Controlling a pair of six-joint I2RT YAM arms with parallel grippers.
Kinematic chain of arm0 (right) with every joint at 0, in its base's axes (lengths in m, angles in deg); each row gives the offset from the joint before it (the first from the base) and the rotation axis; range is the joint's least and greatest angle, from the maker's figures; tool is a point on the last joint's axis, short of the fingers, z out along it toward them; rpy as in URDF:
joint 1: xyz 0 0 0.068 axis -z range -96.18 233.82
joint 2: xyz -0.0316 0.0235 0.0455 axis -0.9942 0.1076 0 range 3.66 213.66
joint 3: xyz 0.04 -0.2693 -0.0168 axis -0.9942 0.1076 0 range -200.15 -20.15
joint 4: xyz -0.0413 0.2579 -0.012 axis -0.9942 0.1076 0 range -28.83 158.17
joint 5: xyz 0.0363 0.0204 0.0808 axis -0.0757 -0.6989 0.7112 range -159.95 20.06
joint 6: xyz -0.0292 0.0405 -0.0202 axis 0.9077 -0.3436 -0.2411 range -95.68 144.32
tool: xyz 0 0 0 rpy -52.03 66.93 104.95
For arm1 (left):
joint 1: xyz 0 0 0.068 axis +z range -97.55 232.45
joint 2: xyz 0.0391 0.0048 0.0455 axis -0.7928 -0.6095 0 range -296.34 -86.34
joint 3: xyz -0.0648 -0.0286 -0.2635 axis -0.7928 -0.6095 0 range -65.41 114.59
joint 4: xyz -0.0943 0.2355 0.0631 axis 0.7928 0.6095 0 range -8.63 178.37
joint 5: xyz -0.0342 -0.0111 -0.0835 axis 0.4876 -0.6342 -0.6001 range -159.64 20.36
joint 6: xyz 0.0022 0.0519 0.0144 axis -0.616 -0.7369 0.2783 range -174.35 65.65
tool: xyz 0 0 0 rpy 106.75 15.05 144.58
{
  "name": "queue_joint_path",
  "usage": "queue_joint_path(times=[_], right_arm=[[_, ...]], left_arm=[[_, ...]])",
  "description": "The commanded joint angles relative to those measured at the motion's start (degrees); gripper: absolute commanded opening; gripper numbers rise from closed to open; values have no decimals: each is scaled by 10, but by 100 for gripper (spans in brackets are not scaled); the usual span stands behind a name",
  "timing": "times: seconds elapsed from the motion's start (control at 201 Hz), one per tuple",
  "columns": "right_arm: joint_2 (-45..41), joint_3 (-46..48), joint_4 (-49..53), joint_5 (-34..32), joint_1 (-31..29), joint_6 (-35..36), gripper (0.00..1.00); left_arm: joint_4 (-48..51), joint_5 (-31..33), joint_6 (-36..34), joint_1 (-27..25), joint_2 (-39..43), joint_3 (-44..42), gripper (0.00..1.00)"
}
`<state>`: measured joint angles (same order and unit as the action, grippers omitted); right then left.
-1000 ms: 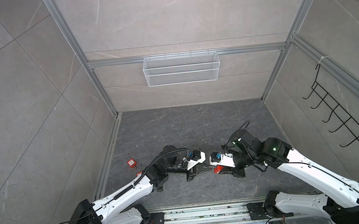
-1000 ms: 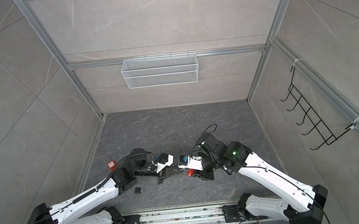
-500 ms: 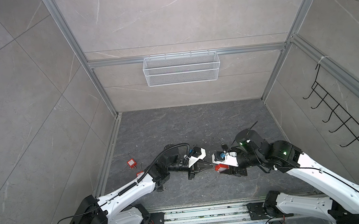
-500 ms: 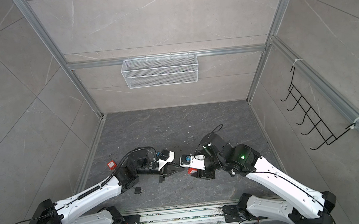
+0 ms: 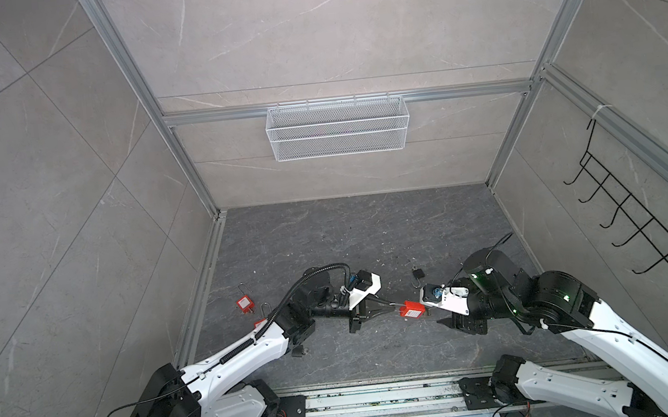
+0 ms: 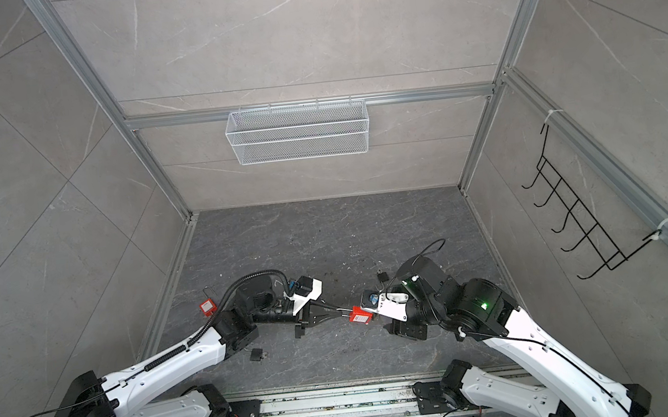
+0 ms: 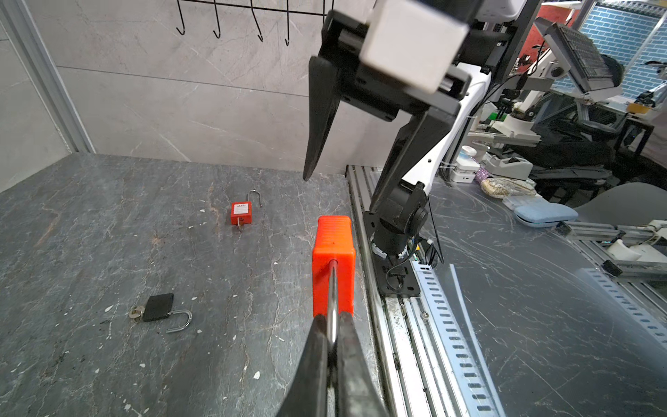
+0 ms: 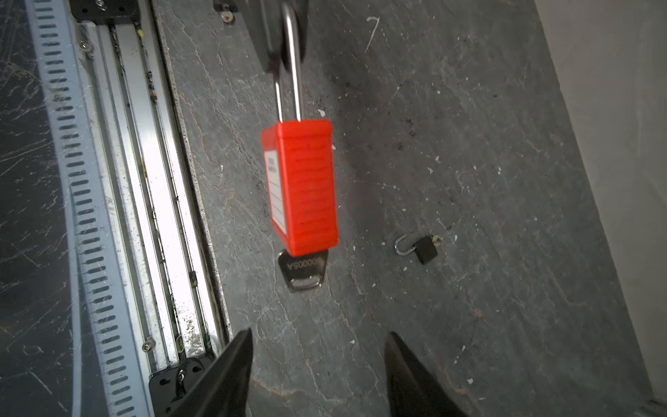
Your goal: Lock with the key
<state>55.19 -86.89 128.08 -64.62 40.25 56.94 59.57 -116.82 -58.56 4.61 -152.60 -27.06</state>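
Observation:
My right gripper is at an angle to the red padlock (image 8: pixel 302 189) and short of the silver key, so it should turn straight and move in around the key (image 8: pixel 303 270).
My left gripper (image 5: pixel 391 305) (image 6: pixel 340 312) (image 7: pixel 332 325) is shut on the steel shackle of a red padlock (image 5: pixel 412 309) (image 6: pixel 360 314) (image 7: pixel 332 252) (image 8: pixel 301 187) and holds it level above the floor. Both shackle legs run into the red body. A silver key (image 8: pixel 302 270) sticks out of the body's far end, towards my right gripper (image 7: pixel 341 187) (image 8: pixel 317 334). That gripper is open, a short gap from the key, touching nothing. In both top views its front finger shows beside its white camera mount.
On the dark floor (image 5: pixel 326 235) lie a red padlock (image 5: pixel 243 303) (image 6: pixel 207 307) near the left wall, another red padlock (image 7: pixel 241 213), a black padlock (image 5: pixel 417 274) (image 6: pixel 381 277) (image 8: pixel 424 249) and a second black one (image 6: pixel 256 354). The metal rail (image 5: pixel 384 397) runs along the front.
My right gripper has opened and drawn back to the right, off the key end of the padlock. My left gripper has carried the padlock a little to the right, still shut on it.

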Motion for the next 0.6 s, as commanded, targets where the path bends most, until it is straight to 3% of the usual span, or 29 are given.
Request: queue_joint_path(times=[0.0, 0.129, 0.344, 0.468, 0.592], right_arm=[[2, 12, 6, 15, 29, 7, 59], [27, 4, 5, 86, 65, 18, 57], [76, -6, 15, 175, 70, 29, 53], [93, -10, 10, 174, 70, 40, 50], [89, 10, -48, 122, 70, 38, 44]], left_arm=[[-57, -34, 17, 2, 2, 26, 0], [-62, -38, 21, 1, -2, 26, 0], [-71, -40, 25, 1, -4, 27, 0], [-71, -41, 26, 1, -4, 28, 0], [-76, -42, 32, -1, -7, 27, 0]])
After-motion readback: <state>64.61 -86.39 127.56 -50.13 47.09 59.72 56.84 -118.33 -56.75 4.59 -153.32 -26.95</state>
